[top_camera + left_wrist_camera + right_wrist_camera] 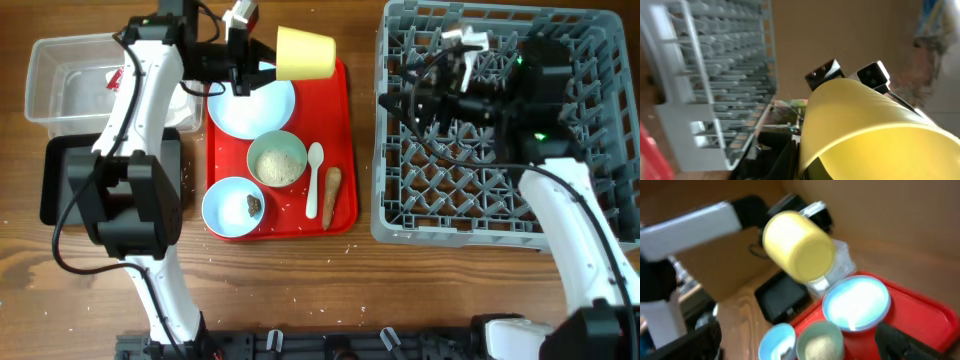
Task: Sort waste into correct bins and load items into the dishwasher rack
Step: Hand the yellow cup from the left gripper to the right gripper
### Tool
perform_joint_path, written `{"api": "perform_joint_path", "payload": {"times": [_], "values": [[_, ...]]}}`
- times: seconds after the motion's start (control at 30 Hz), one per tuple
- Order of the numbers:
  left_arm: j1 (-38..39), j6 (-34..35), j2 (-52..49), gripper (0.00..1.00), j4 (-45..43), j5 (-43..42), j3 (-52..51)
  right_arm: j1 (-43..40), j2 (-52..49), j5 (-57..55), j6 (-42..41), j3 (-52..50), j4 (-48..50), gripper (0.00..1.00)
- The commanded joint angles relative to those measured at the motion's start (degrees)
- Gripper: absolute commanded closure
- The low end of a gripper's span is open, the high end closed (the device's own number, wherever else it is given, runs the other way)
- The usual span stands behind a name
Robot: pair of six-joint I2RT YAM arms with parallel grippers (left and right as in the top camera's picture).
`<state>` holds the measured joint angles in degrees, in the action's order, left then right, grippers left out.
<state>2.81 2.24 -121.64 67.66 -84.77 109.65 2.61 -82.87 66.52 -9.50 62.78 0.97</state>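
Note:
Next, I take the cup's base [329, 56] with my right gripper before loading the cup, because my left gripper is on the yellow cup's rim [282, 53], away from the grey rack.
My left gripper [262, 68] is shut on the small yellow cup [305, 52] and holds it on its side above the back of the red tray [345, 120]. The cup fills the left wrist view [865, 125] and shows in the right wrist view [797, 245]. On the tray lie the pale blue plate [250, 108], the green bowl with rice [277, 160], the blue bowl with a dark lump [232, 207], the white spoon [314, 180] and the brown root piece [331, 195]. My right gripper [397, 100] is open and empty over the grey rack's [500, 200] left edge.
The clear tub [60, 80] stands at the far left with a red packet [117, 77] in it. The black tray [60, 180] lies just in front of it, partly under my left arm. A few small white specks are scattered on the wood near the tray.

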Motion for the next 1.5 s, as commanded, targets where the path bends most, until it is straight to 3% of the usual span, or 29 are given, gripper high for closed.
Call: {"api": "perform_joint_path", "payload": {"times": [0.0, 0.23, 0.37, 0.5, 0.6, 0.67, 0.77, 0.9, 0.97, 1.03, 1.2, 1.27, 1.37, 1.47], "values": [[2.97, -0.98, 1.01, 0.96, 2.19, -4.63, 0.83, 2.4, -3.39, 7.3, -5.73, 0.5, 7.48, 0.0], [8.94, -3.56, 1.01, 0.96, 6.4, -4.5, 0.83, 5.11, -5.88, 7.48, -9.07, 0.5, 15.13, 0.01], [10.73, -3.67, 1.01, 0.96, 9.25, -2.95, 0.83, 5.42, -5.88, 7.54, -9.18, 0.5, 15.74, 0.12], [10.95, -5.51, 1.01, 0.96, 11.15, -2.84, 0.83, 5.49, -5.88, 8.63, -9.16, 0.5, 15.67, 0.33], [10.97, -6.36, 1.01, 0.96, 11.32, -2.82, 0.83, 5.73, -5.88, 8.92, -9.14, 0.5, 15.3, 0.36], [10.95, -6.36, 1.01, 0.96, 11.3, -2.82, 0.83, 5.95, -5.88, 9.03, -9.14, 0.5, 15.28, 0.43], [10.95, -6.36, 1.01, 0.93, 11.3, -2.82, 0.83, 5.97, -5.88, 9.07, -9.14, 0.5, 15.28, 0.51], [10.95, -6.36, 1.01, 0.75, 11.28, -2.62, 0.83, 5.92, -5.88, 9.49, -9.07, 0.5, 15.3, 0.54], [10.95, -6.36, 1.01, 0.78, 11.23, -2.6, 0.83, 5.66, -5.88, 9.92, -9.07, 0.5, 15.3, 0.54], [10.95, -6.36, 1.01, 0.94, 11.23, -2.6, 0.83, 5.62, -5.88, 10.56, -9.14, 0.5, 15.3, 0.54], [10.95, -6.56, 1.01, 0.96, 11.23, -2.6, 0.85, 5.6, -5.88, 10.56, -9.11, 0.5, 15.3, 0.54], [10.8, -6.54, 1.01, 0.96, 10.97, -2.64, 0.83, 5.2, -5.88, 10.54, -9.18, 0.5, 15.3, 0.28], [10.4, -6.47, 1.01, 0.96, 8.7, -5.62, 0.83, 3.45, -5.88, 10.49, -10.23, 0.5, 14.56, 0.13], [10.25, -5.66, 1.01, 0.96, 7.67, -5.57, 0.85, 3.43, -6.21, 10.05, -10.21, 0.5, 14.58, 0.1]]}}
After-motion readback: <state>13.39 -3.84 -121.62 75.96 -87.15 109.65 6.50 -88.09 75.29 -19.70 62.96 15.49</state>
